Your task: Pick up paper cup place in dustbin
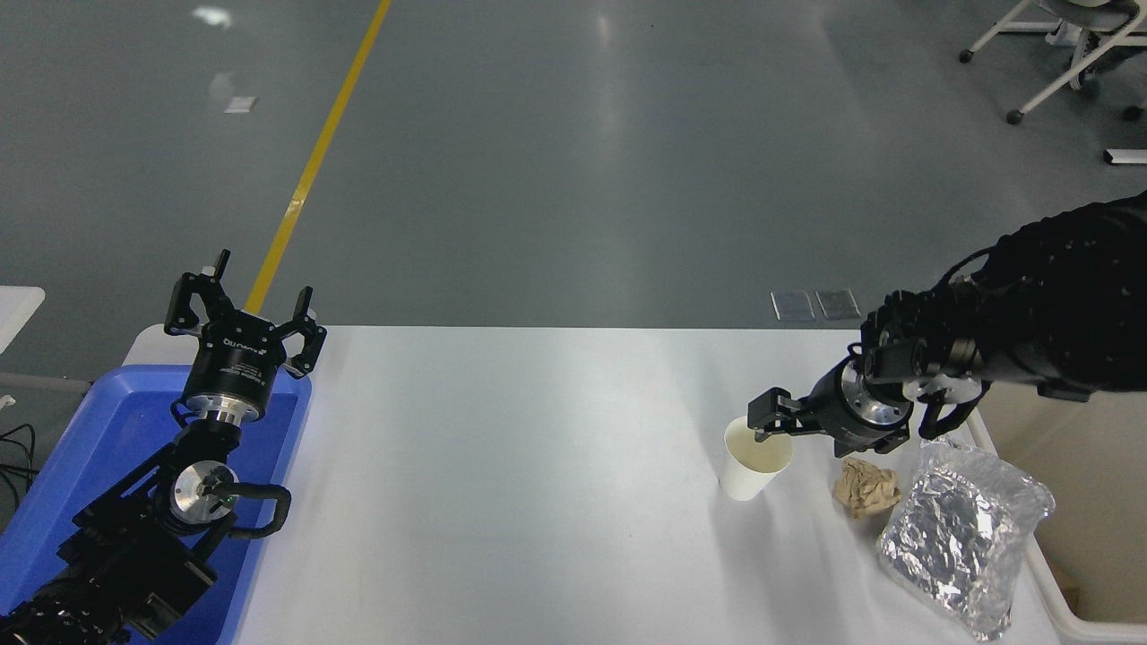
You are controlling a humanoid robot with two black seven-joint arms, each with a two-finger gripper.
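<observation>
The paper cup will tip and its base will swing outward when I lift it, because my right gripper's fingers straddle only the rim (770, 428) on the paper cup's right side.
The paper cup (751, 470) stands upright on the white table (538, 466), right of its middle, white with a cream inside. My right gripper (761, 423) comes in from the right and hangs low at the cup's far right rim. Its fingers are apart, with the tips right at the rim, and it holds nothing. The cream-white dustbin (1102, 484) stands at the table's right edge, partly hidden behind my right arm. My left gripper (242, 309) is parked open at the lower left.
A crumpled tan paper ball (866, 487) lies just right of the cup, under my right wrist. A crinkled silver foil bag (963, 533) lies between the ball and the dustbin. A blue plastic bin (90, 448) sits under my left arm.
</observation>
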